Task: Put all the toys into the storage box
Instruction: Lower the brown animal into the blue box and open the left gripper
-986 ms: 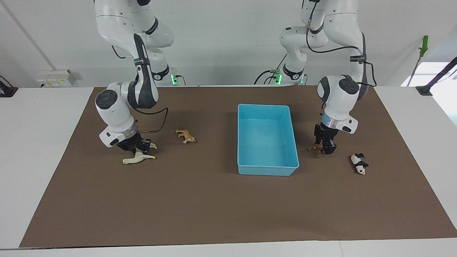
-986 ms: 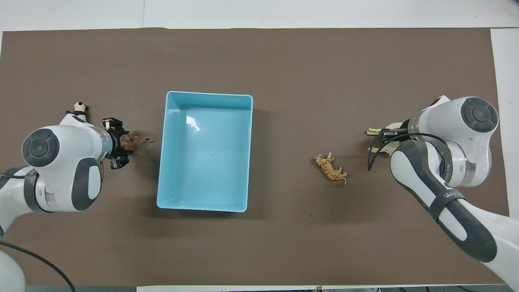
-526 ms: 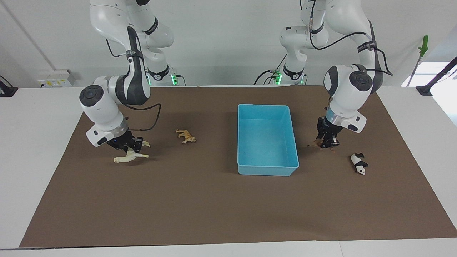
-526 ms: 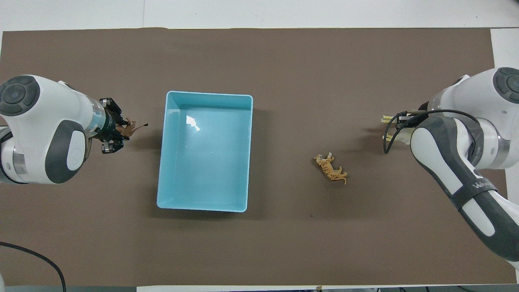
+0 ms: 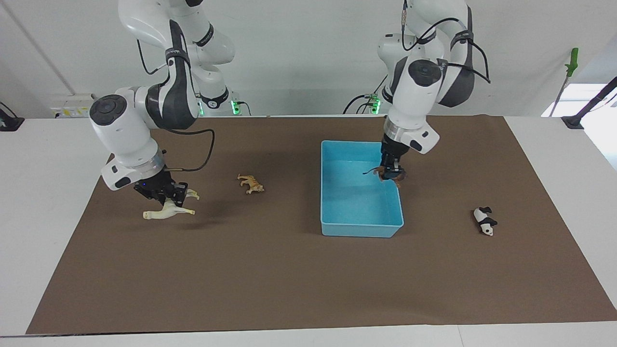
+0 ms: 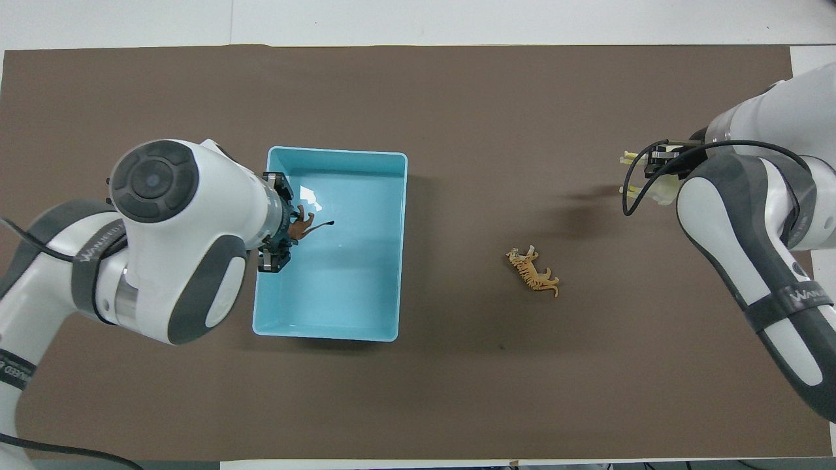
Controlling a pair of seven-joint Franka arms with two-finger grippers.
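The lion is in my left gripper over the storage box, where the llama has to go. Next, my left gripper drops the lion and moves away toward the panda (image 5: 486, 220) first.
My left gripper (image 5: 391, 175) (image 6: 286, 230) is shut on the brown lion (image 5: 387, 172) (image 6: 302, 227). It holds the lion in the air over the light blue storage box (image 5: 361, 230) (image 6: 339, 294), just inside the wall at the left arm's end. My right gripper (image 5: 166, 193) (image 6: 666, 168) is shut on the cream llama (image 5: 166, 212) (image 6: 661, 193), lifted above the mat at the right arm's end. The orange tiger (image 5: 250, 184) (image 6: 532, 271) lies on the mat between the llama and the box. The panda (image 5: 484, 220) lies at the left arm's end; the left arm hides it from above.
A brown mat (image 5: 289, 279) covers most of the white table (image 5: 48, 193). The storage box holds no toys on its floor. A green-handled tool (image 5: 571, 62) stands off the table at the left arm's end.
The left gripper lifted the lion off the mat and carried it sideways over the storage box. The right gripper raised the llama and drifted slightly toward the right arm's end.
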